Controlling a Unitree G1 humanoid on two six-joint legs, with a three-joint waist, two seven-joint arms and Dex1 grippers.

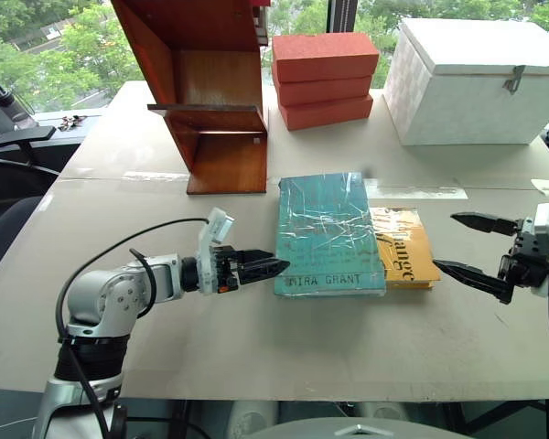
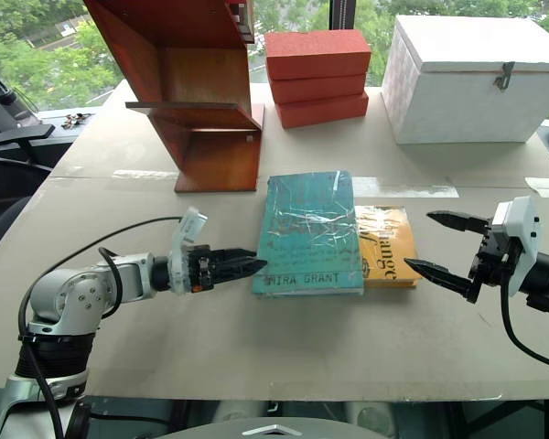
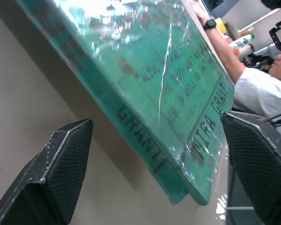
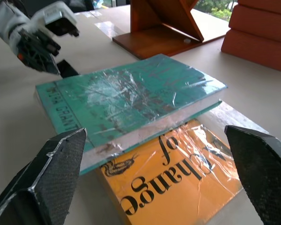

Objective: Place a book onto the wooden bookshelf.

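I should pinch the teal-green book's spine point(image 1: 278, 243) with my left gripper and put the book on the shelf, because the wooden bookshelf point(image 1: 215, 112) is far from my right gripper.
The teal-green book point(image 1: 329, 233) with "MIRA GRANT" lettering lies flat in the middle of the table. Its right edge rests on a smaller yellow-orange book point(image 1: 407, 249). My left gripper point(image 1: 276, 267) points right, level with the table, at the book's left edge near its front corner. In the left wrist view its fingers point(image 3: 61, 164) stand wide apart, with the book's spine point(image 3: 140, 140) between them and not gripped. My right gripper point(image 1: 446, 242) hovers open just right of the yellow-orange book, holding nothing. The wooden bookshelf point(image 1: 206, 91) stands at the back left.
Stacked orange-red blocks point(image 1: 322, 80) and a white box point(image 1: 476, 82) stand at the back, right of the bookshelf. A seated person point(image 3: 255, 89) shows beyond the table in the left wrist view. A window runs behind the table point(image 1: 256, 357).
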